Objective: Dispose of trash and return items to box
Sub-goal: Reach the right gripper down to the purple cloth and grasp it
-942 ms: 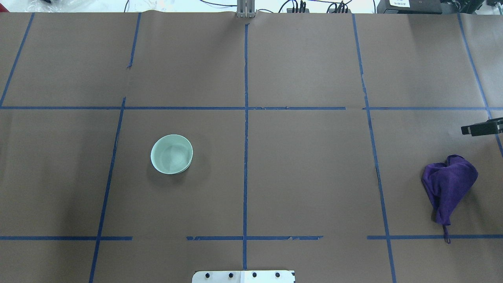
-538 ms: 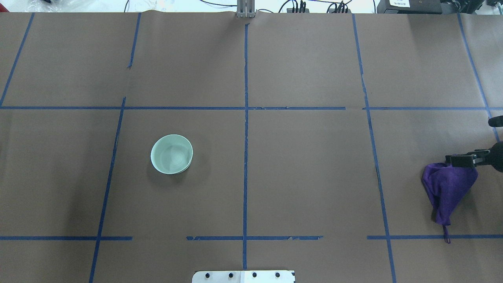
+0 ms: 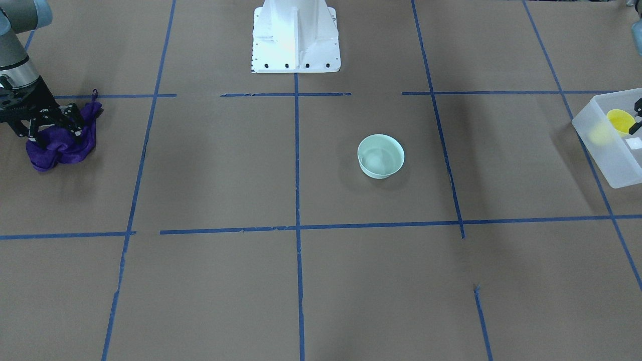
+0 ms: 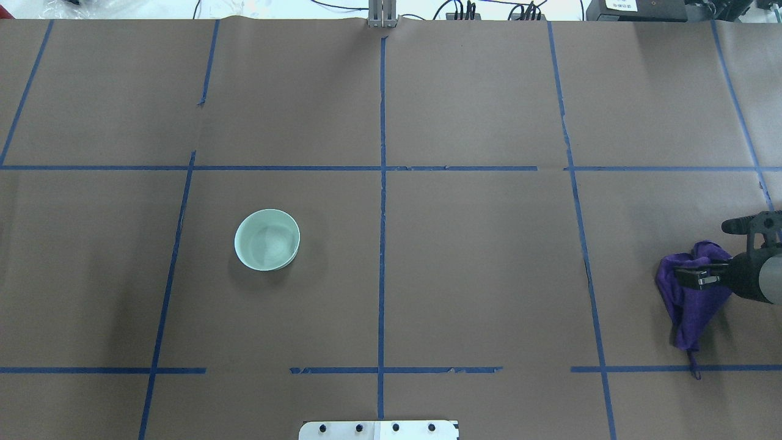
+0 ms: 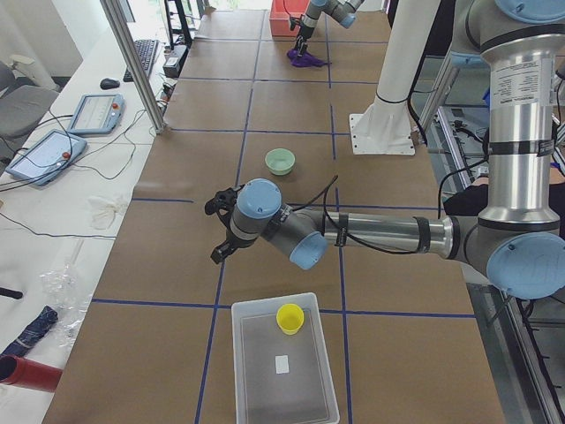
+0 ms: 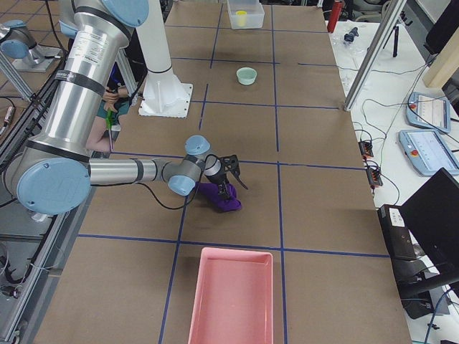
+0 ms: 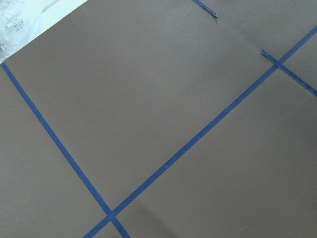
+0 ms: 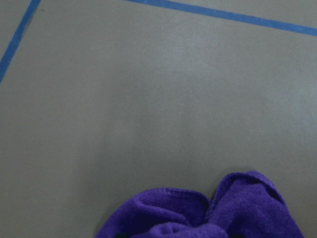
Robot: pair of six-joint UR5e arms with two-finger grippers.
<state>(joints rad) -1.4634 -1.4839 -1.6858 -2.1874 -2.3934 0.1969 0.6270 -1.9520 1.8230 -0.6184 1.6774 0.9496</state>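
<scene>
I expect the purple cloth (image 3: 67,145) to stay bunched and rumpled when I carry it to the pink tray, because deep folds (image 8: 209,210) already gather the fabric.
The pale mint-green bowl (image 4: 267,239) stands upright on the brown table, left of the middle line, and also shows in the front view (image 3: 380,155). The yellow cup (image 3: 621,121) stands inside the frosted white box (image 3: 607,163) at the table's left end; the left side view shows the cup (image 5: 290,318) in the box (image 5: 256,380). My right gripper (image 4: 718,252) is open, its fingers spread low over the purple cloth (image 4: 690,305), which also shows in the front view (image 3: 60,148). My left gripper (image 5: 221,228) hovers beside the box; it is open.
A pink tray (image 6: 229,301) lies at the table's right end, beyond the cloth. The white robot base (image 3: 296,40) stands at the near middle edge. Blue tape lines divide the table into squares.
My right gripper has come in from the right edge, moved toward the robot and lowered onto the purple cloth. The bowl and cloth have not moved.
</scene>
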